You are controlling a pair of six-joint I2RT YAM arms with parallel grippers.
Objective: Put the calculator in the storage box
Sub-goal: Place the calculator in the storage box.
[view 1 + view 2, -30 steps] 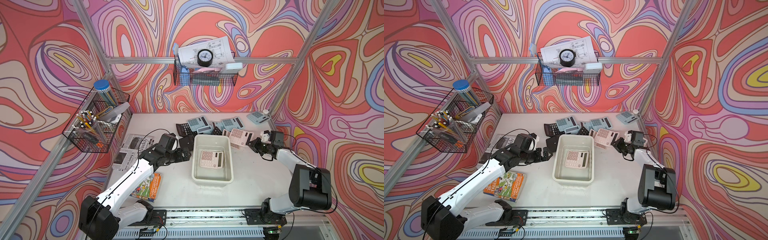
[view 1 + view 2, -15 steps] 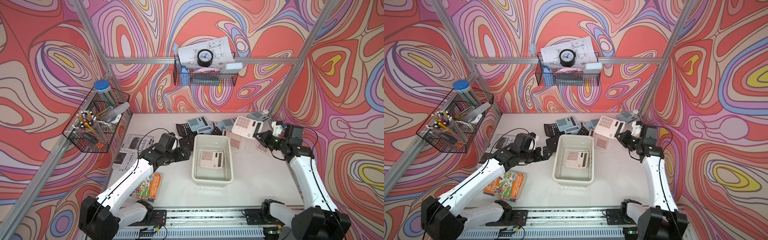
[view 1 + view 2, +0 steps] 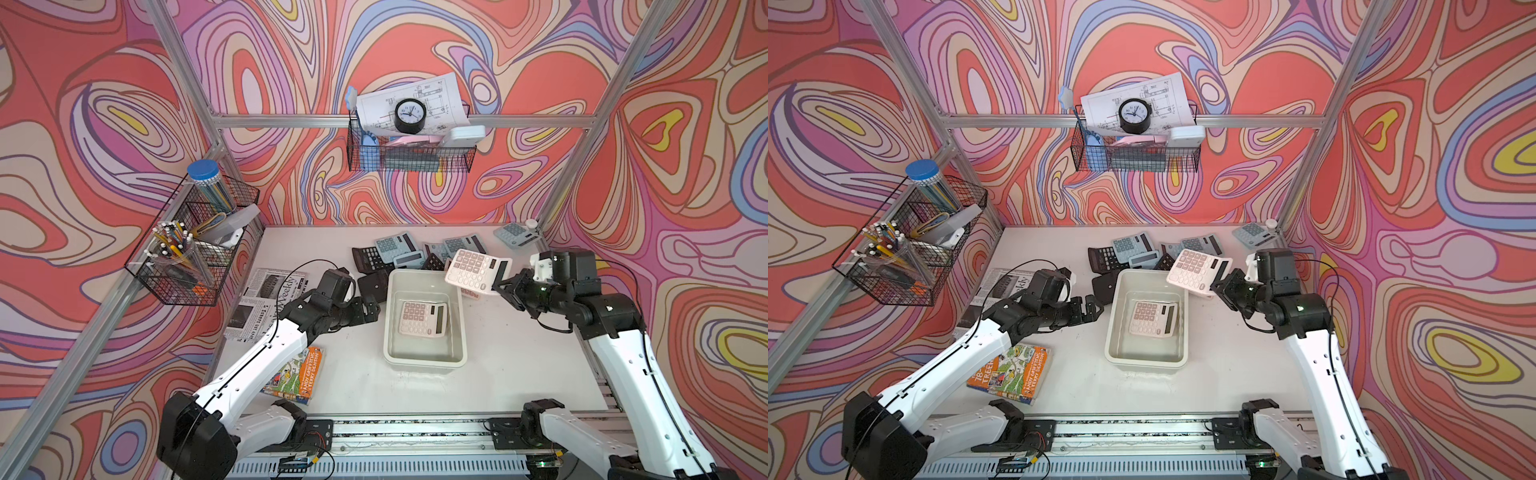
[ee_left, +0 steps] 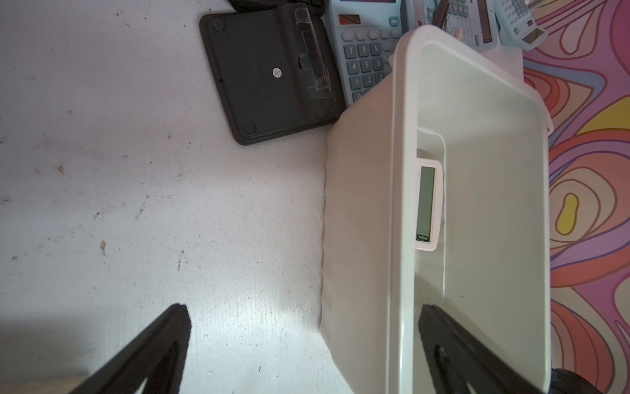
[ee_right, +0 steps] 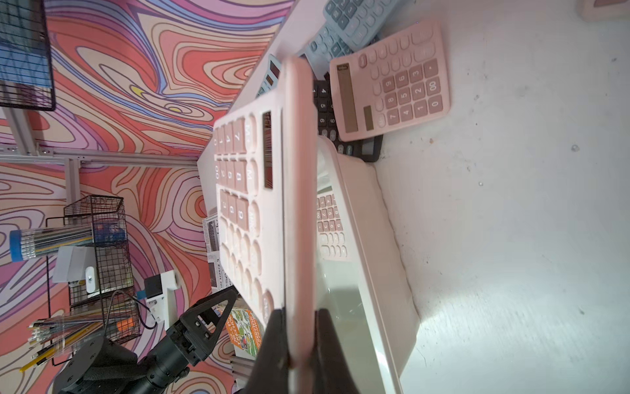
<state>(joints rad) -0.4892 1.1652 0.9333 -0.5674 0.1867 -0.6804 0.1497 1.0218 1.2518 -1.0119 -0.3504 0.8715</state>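
The robot's right gripper goes on carrying its calculator to the storage box's near end [image 3: 422, 348] until the calculator touches the box's bottom, as that end is clear of the pink calculator inside [image 3: 419, 318].
The storage box [image 3: 424, 362] [image 3: 1144, 362] is a cream tub in the middle of the table, with a pink calculator [image 3: 422, 318] [image 3: 1152, 318] [image 4: 428, 204] lying flat inside. My right gripper [image 3: 500, 286] [image 3: 1219, 286] [image 5: 300, 314] is shut on the edge of a second pink calculator [image 3: 473, 268] [image 3: 1198, 270] [image 5: 296, 204]. It hangs tilted in the air over the box's far right corner. My left gripper [image 3: 372, 307] [image 3: 1096, 307] [image 4: 303, 307] stands open and holds nothing, low beside the box's left wall.
Blue-grey calculators [image 3: 395, 245], black calculators [image 3: 365, 259] and another pink one [image 5: 392, 88] are piled behind the box. One black calculator [image 4: 272, 75] lies face down by its far left corner. A newspaper [image 3: 266, 299] and a book [image 3: 299, 374] lie at the left. Wire baskets [image 3: 195, 249] [image 3: 409, 153] hang on the walls.
My right arm has lifted the pink calculator off the table at the right and carried it up and left, over the box's far right corner. The left arm has not moved.
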